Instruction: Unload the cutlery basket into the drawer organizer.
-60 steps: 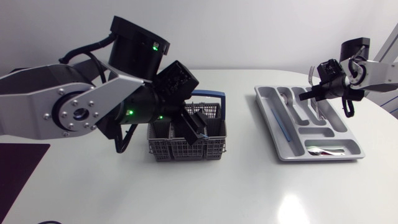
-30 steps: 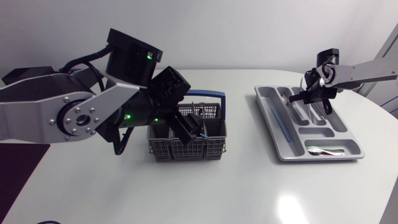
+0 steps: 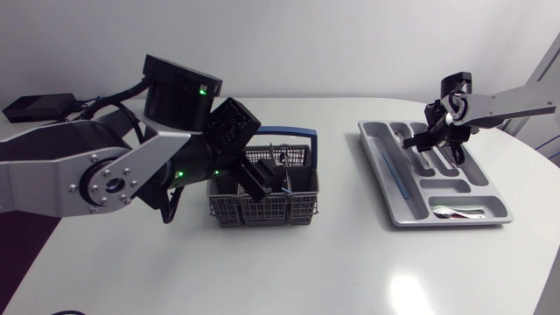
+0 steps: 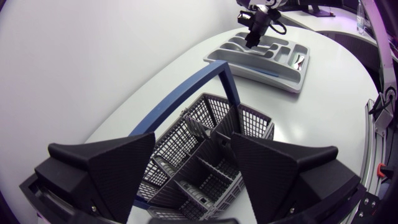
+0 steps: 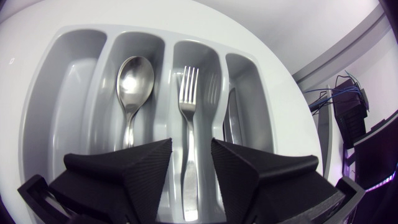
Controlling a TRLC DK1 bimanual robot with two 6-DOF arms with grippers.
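My gripper should expect the blue item's match to be hidden in the cutlery basket (image 3: 264, 206), because a lone thin blue item (image 3: 395, 176) lies in the organizer's long side slot.
The grey cutlery basket (image 3: 262, 203) with a blue handle (image 3: 293, 134) stands left of centre. My left gripper (image 3: 273, 178) hangs open just above it; in the left wrist view its fingers (image 4: 106, 168) straddle the basket (image 4: 211, 155) and touch nothing. A thin utensil tip (image 3: 282, 157) sticks up inside. The grey drawer organizer (image 3: 451, 221) lies at the right. My right gripper (image 3: 442, 144) sits low over its far end, open. A fork (image 5: 188, 124) lies flat in the compartment under the gap between its fingers. A spoon (image 5: 132, 81) lies one slot over.
A thin blue item (image 3: 394, 175) lies in the organizer's long side slot, and some metal cutlery (image 3: 459, 210) in its front cross compartment. Another metal piece (image 5: 231, 118) rests in the slot beside the fork. Bare white table separates basket and organizer.
My right gripper has come down over the organizer and opened; the fork now lies in its slot. My left gripper opened wider and sank slightly toward the basket.
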